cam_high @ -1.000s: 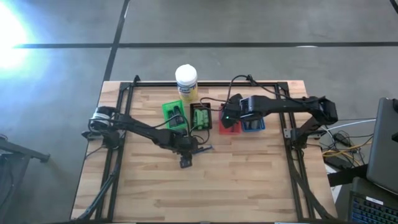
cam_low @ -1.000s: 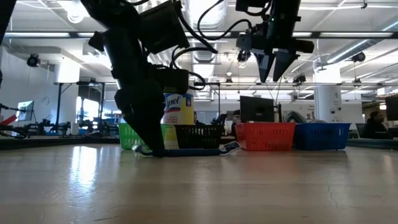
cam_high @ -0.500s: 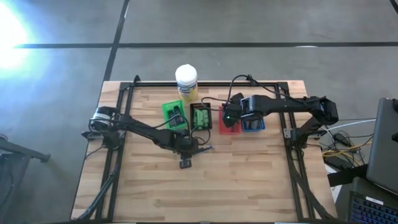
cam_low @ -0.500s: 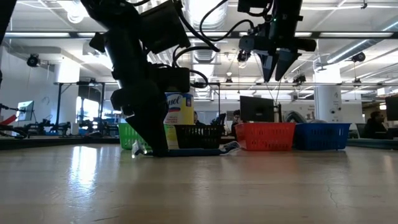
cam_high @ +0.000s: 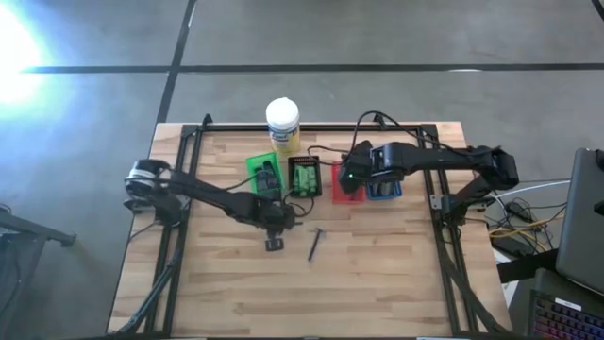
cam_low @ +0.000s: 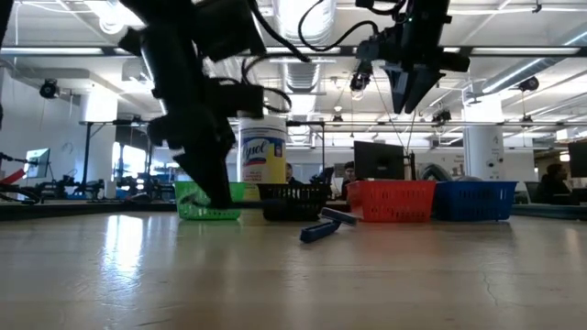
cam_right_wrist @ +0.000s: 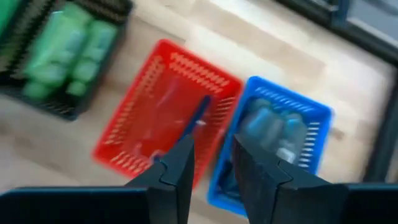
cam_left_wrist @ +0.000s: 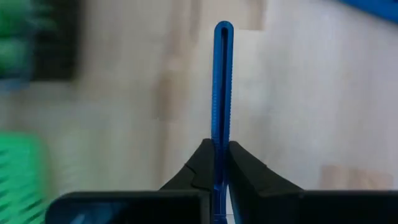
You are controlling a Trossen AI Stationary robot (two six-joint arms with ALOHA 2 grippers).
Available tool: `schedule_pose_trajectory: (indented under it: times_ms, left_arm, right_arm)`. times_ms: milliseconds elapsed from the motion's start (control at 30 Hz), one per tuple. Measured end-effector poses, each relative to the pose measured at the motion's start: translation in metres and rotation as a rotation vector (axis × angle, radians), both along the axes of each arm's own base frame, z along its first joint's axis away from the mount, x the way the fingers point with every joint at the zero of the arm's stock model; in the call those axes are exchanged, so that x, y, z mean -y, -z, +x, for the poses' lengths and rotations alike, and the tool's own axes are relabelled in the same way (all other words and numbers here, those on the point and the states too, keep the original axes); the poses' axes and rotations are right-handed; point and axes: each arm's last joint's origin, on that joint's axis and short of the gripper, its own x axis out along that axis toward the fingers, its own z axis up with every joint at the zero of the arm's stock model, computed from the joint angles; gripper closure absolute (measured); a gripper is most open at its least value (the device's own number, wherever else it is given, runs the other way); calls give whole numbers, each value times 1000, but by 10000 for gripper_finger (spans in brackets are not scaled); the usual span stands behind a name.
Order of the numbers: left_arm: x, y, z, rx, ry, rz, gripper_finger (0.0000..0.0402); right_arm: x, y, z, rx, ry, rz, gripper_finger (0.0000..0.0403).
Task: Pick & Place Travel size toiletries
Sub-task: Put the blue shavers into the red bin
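Observation:
Next, my right gripper opens and grips the shaver's loose end (cam_left_wrist: pixel 223 34), since my left gripper is holding the dark blue shaver far from the red basket (cam_low: pixel 394 201).
My left gripper (cam_left_wrist: pixel 222 144) is shut on a slim dark blue stick (cam_left_wrist: pixel 222 81) in front of the green basket (cam_high: pixel 264 173), low over the table's middle (cam_high: pixel 275 244). A second dark blue stick (cam_high: pixel 314 243) lies loose on the wood to its right (cam_low: pixel 321 229). My right gripper (cam_right_wrist: pixel 212 146) hangs high over the red basket (cam_right_wrist: pixel 168 118), fingers pointing down with a narrow gap and nothing between them (cam_low: pixel 411 92). A blue stick (cam_right_wrist: pixel 196 118) lies in the red basket. The blue basket (cam_right_wrist: pixel 273 134) holds grey tubes, and the black basket (cam_high: pixel 304 177) holds green packs. My left gripper pinches one end of the dark blue stick (cam_left_wrist: pixel 222 158) between its two fingers. The stick runs straight out past the fingertips, in line with them. Whether its free end (cam_left_wrist: pixel 222 28) touches the table I cannot tell.
The four baskets stand in a row across the table's far middle, with a white-lidded yellow jar (cam_high: pixel 283 123) behind the green one. Bare wood spreads over the near half. Black frame rails (cam_high: pixel 179 189) run along the left, right and far sides.
My left gripper has moved toward the table's left edge and risen a little. The loose blue stick has slid toward the near edge and turned about. My right gripper stays over the red basket, and the gap between its fingers has narrowed.

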Motion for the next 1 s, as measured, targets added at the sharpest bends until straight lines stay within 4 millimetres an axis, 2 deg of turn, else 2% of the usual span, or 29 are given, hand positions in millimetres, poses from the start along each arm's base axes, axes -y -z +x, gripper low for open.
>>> schedule_pose_trajectory:
  times_ms: [133,233,333,500,600,733,1000]
  left_arm:
    - [-9,-20,-13,34,-36,33,380]
    - [-13,-46,-22,129,-26,40,380]
    - [-17,-70,-31,223,1,55,380]
    - [-34,-95,-43,328,-2,45,380]
    - [-45,-104,-41,409,18,-22,378]
    - [-56,-113,-37,511,58,-84,374]
    - [-65,-113,-37,528,94,-75,372]
  right_arm:
    - [-4,4,4,81,-107,112,316]
    - [-7,12,12,211,-254,202,328]
    - [-10,15,20,322,-385,193,338]
    - [-14,11,26,362,-546,137,338]
    - [-17,9,29,394,-673,169,323]
    - [-17,6,32,413,-776,129,294]
    - [-19,-4,35,381,-952,2,196]
